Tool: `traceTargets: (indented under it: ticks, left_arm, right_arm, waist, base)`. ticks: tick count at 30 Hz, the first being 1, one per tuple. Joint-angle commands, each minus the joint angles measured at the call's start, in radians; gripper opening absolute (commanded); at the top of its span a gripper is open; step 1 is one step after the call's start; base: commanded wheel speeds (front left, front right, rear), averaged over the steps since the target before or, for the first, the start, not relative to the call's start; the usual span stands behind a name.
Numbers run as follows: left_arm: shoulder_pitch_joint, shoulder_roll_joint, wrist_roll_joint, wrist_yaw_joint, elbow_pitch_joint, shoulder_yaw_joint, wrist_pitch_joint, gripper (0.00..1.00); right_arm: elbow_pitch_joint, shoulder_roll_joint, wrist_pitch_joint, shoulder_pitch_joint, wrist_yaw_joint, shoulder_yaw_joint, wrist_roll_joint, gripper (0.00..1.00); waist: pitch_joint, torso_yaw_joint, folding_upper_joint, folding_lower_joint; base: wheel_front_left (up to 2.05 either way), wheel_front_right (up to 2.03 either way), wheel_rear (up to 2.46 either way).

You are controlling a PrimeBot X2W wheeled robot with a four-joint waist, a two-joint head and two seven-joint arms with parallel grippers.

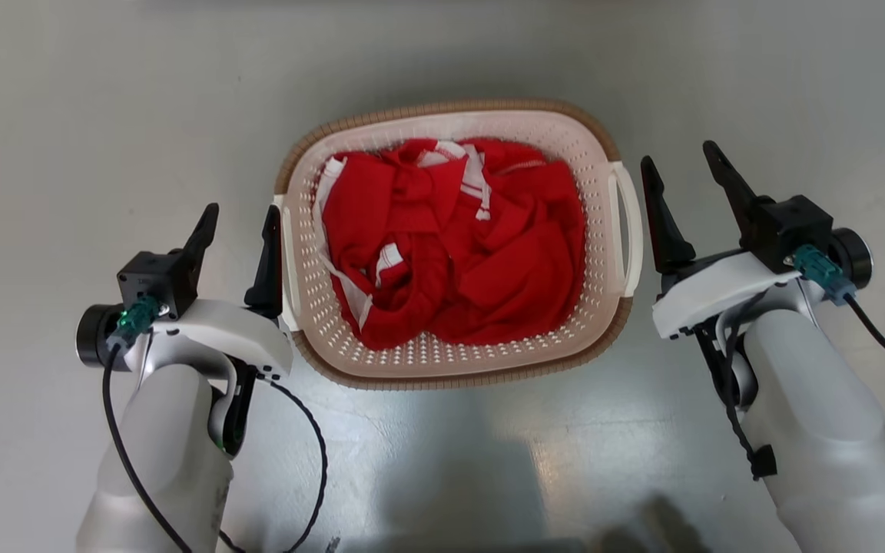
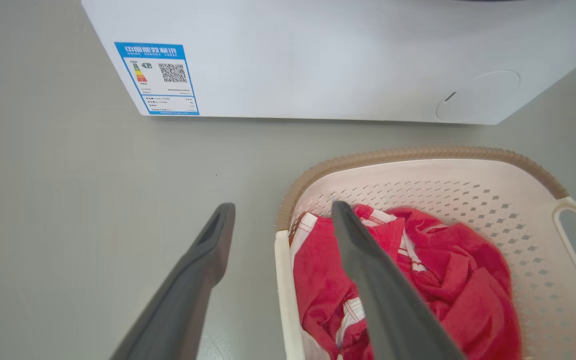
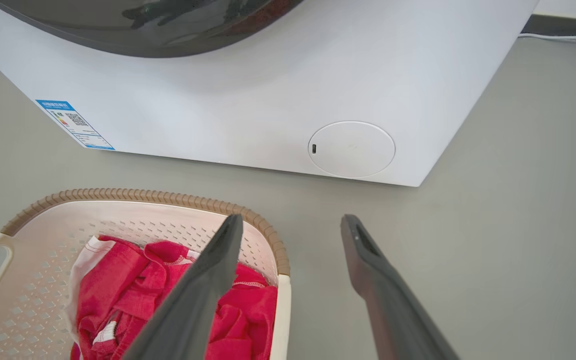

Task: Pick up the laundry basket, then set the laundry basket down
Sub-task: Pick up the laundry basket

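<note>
The red clothes (image 1: 458, 247) lie well below the brown rim (image 1: 467, 379). They will stay in their heap and come along when I lift the laundry basket.
The laundry basket (image 1: 450, 107), cream with a brown rim, stands on the grey floor and holds crumpled red clothes (image 1: 450, 246). My left gripper (image 1: 239, 226) is open beside the basket's left white handle (image 1: 286, 261), its inner finger close against it. In the left wrist view the left gripper (image 2: 283, 206) has that handle (image 2: 282, 290) lying between its fingers, ungripped. My right gripper (image 1: 678, 157) is open a little to the right of the right handle (image 1: 631, 230). In the right wrist view the right gripper (image 3: 293, 220) hangs above that handle (image 3: 280, 320).
A large white washing machine (image 3: 268, 100) stands on the floor just beyond the basket, with a blue label (image 2: 158, 77) at its lower corner. Bare grey floor (image 1: 66, 115) lies on both sides and in front of the basket.
</note>
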Motion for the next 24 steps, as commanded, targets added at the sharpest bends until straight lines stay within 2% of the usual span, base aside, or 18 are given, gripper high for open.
traceTargets:
  ticks: [1, 11, 18, 24]
  left_arm:
    - [-0.010, 0.033, -0.008, -0.006, 0.005, 0.013, -0.008, 1.00]
    - [-0.103, 0.064, -0.050, -0.006, 0.125, -0.042, -0.008, 1.00]
    - [-0.140, 0.077, -0.059, -0.006, 0.174, -0.078, -0.008, 1.00]
    - [-0.164, 0.083, -0.058, -0.006, 0.218, -0.097, -0.008, 1.00]
  right_arm:
    - [-0.005, 0.011, -0.014, 0.005, 0.003, 0.029, 0.014, 1.00]
    - [0.058, 0.011, -0.014, -0.056, 0.003, 0.093, 0.058, 1.00]
    - [0.129, 0.011, -0.014, -0.083, 0.003, 0.119, 0.091, 1.00]
    - [0.209, 0.011, -0.014, -0.120, 0.003, 0.182, 0.148, 1.00]
  waist:
    - [0.033, -0.004, 0.0000, 0.0000]
    - [0.115, -0.017, 0.0000, 0.0000]
    - [0.136, -0.018, 0.0000, 0.0000]
    - [0.147, -0.020, 0.0000, 0.0000]
  base:
    - [0.00, 0.00, 0.00]
    - [0.00, 0.00, 0.00]
    - [0.00, 0.00, 0.00]
    - [0.00, 0.00, 0.00]
